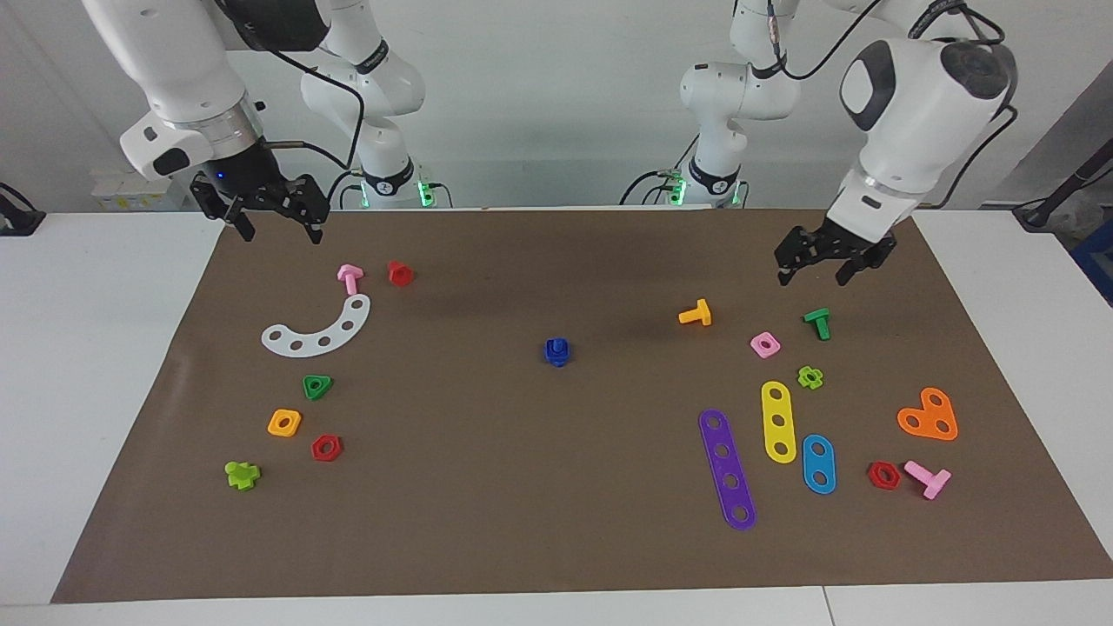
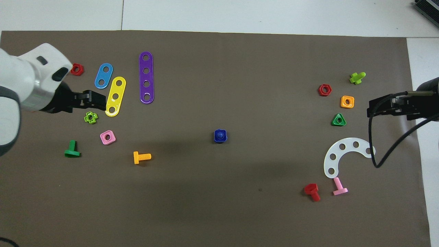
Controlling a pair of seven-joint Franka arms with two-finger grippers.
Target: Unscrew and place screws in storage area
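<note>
The blue square nut (image 2: 220, 139) goes around the small dark-blue screw's end (image 2: 220, 134), so when the robot unscrews the nut, it will come off and leave the screw behind.
A small dark-blue screw (image 1: 556, 351) stands at the mat's middle with a blue square nut around it; it also shows in the overhead view (image 2: 220, 136). The storage area (image 1: 374, 391) is the mat stretch toward the right arm's end, bearing a white arc strip (image 1: 317, 330), green triangle nut (image 1: 317, 386), orange square nut (image 1: 284, 422) and red hexagon nut (image 1: 326, 448). My right gripper (image 1: 278, 228) hangs open and empty over the mat toward the right arm's end, about midway between front and back. My left gripper (image 1: 816, 276) hangs open and empty over the mat toward the left arm's end.
Pink (image 1: 349, 278) and red (image 1: 400, 273) bolts lie beside the arc. Toward the left arm's end lie orange (image 1: 696, 314) and green (image 1: 817, 322) bolts, purple (image 1: 728, 468), yellow (image 1: 778, 421) and blue (image 1: 818, 463) strips, an orange heart plate (image 1: 929, 416).
</note>
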